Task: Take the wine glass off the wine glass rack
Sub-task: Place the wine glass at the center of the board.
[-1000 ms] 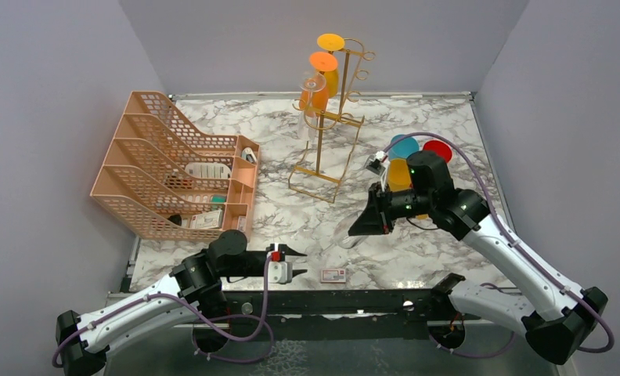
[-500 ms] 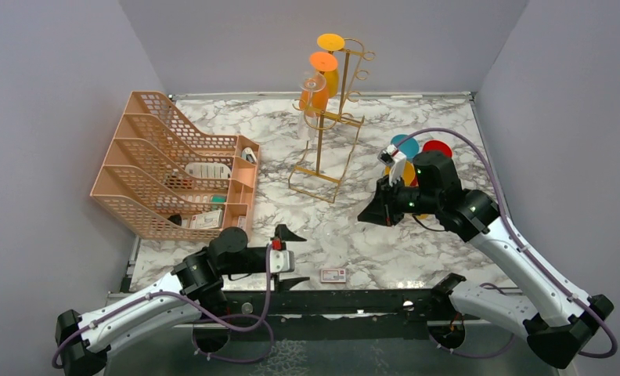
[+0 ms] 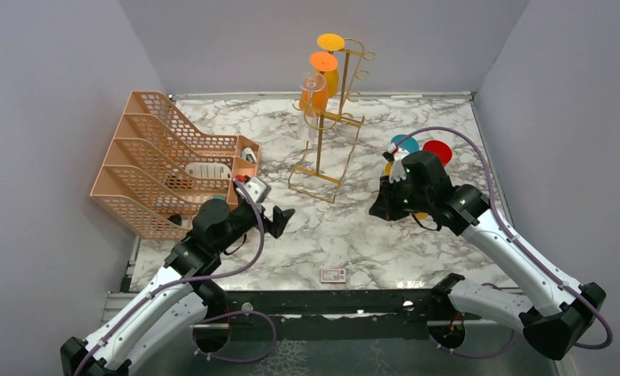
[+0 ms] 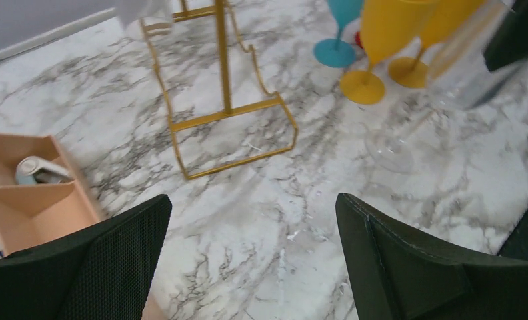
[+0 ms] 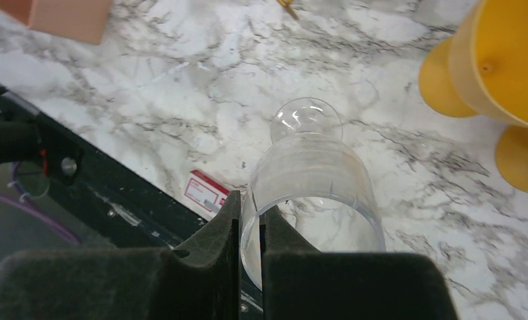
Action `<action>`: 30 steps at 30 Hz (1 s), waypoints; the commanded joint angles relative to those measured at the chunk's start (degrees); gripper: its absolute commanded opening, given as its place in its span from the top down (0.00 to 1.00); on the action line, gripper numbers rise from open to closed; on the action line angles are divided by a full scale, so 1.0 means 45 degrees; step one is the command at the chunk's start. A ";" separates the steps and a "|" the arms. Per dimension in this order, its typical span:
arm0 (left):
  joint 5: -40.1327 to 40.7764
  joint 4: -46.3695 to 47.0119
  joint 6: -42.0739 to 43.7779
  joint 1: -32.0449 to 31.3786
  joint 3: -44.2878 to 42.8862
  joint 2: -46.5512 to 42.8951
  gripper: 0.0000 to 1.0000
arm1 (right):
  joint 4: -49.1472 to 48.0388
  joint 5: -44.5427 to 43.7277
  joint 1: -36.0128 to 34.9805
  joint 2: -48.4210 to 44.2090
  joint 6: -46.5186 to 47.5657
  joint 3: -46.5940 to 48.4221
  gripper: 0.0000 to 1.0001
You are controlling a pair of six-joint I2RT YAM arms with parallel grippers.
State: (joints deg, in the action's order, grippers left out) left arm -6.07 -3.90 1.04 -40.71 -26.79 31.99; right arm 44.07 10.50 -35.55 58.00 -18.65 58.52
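The clear glass hangs foot down [image 5: 307, 120] above open marble [image 5: 376, 119] next to the yellow glasses. My right gripper should go on lowering it until the glass's foot rests, then let go.
The gold wire wine glass rack [image 3: 326, 137] stands at the back centre, with two orange glasses [image 3: 322, 66] and a clear one [image 3: 313, 84] hanging upside down on it. Its base frame [image 4: 225, 113] shows in the left wrist view. My right gripper [image 5: 250, 220] is shut on the rim of a clear wine glass [image 5: 315, 177], one finger inside the bowl. The glass tilts with its foot [image 4: 388, 143] down by the marble. From above, the right gripper [image 3: 385, 205] hides that glass. My left gripper [image 3: 279, 218] hangs open over bare marble, nothing between its fingers [image 4: 381, 253].
A peach mesh tray organiser [image 3: 166, 172] fills the left side. Teal [image 3: 405, 145], red [image 3: 438, 150] and yellow [image 4: 381, 33] glasses stand on the table right of the rack. A small card [image 3: 333, 275] lies near the front edge.
My left gripper opened wide, and its arm lifted and swung back toward the rack. The right gripper carried the clear glass a little right and back, toward the coloured glasses.
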 commanded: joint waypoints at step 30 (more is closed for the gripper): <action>0.0029 0.0398 -0.2560 0.3859 -0.0180 -0.0444 0.01 | -0.0204 -0.3636 -0.0010 0.3952 0.1771 0.1405 0.98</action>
State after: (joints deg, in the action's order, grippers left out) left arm -4.82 -2.79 -11.05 -23.68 -28.23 30.17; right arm 44.93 -2.11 -35.57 73.73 -12.97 64.58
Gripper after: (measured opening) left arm 0.987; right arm 0.091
